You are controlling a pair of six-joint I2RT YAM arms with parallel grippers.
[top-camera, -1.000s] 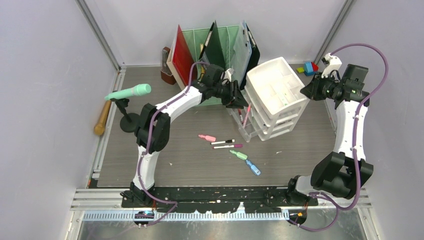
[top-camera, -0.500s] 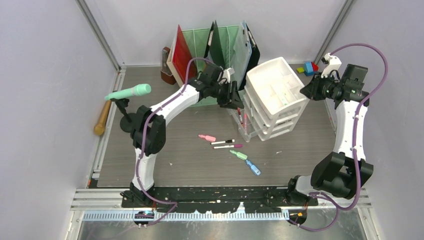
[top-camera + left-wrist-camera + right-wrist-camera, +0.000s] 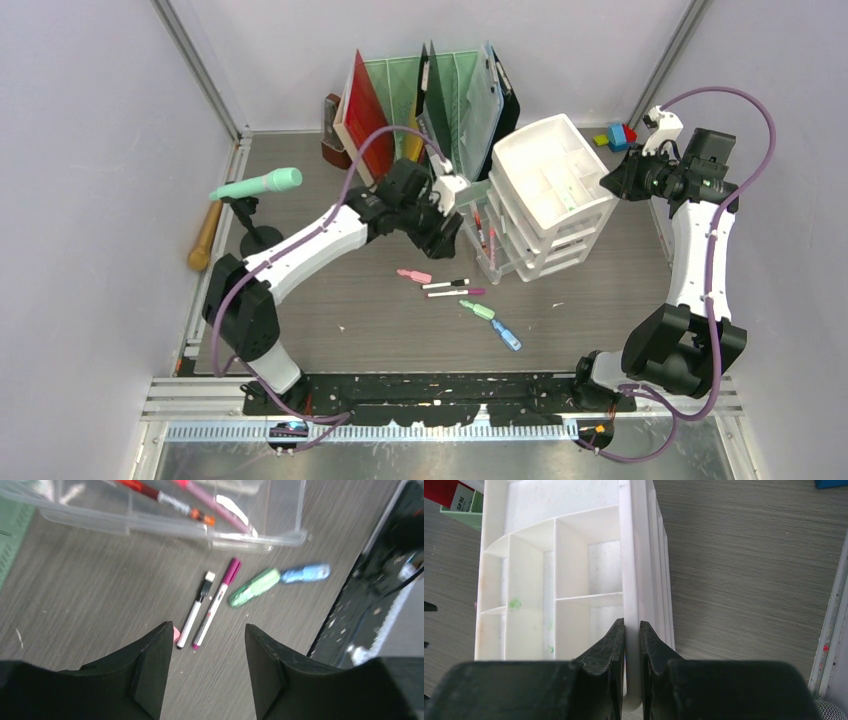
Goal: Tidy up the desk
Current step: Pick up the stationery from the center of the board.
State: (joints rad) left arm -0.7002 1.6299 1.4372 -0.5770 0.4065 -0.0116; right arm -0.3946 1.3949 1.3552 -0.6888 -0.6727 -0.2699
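Note:
A part of the desk (image 3: 206, 606) lies between the white marker and the magenta marker, so my left gripper should go down next until its fingers are on both sides of the white marker (image 3: 437, 286), and then close.
The desk (image 3: 380, 325) is a grey-brown wood-grain tabletop. On it lie a pink piece (image 3: 414, 275), a white marker (image 3: 446, 285), a magenta marker (image 3: 458, 293), a green highlighter (image 3: 477, 310) and a blue one (image 3: 507, 335). My left gripper (image 3: 447, 243) is open and empty, above the desk beside the pulled-out clear drawer (image 3: 487, 245). In the left wrist view the gripper (image 3: 209, 627) hangs over the white marker (image 3: 196, 611) and the magenta marker (image 3: 216, 602). My right gripper (image 3: 632, 625) is shut on the rim of the white drawer unit (image 3: 631, 555).
A mint-green file rack (image 3: 420, 90) with a red folder and clipboards stands at the back. A green microphone on a stand (image 3: 258, 185) and a wooden stick (image 3: 205, 235) are at the left. Coloured blocks (image 3: 620, 135) sit at the back right.
My left gripper has drawn back from the clear drawer, toward the near left, and now hangs over the loose markers. The right arm has not moved.

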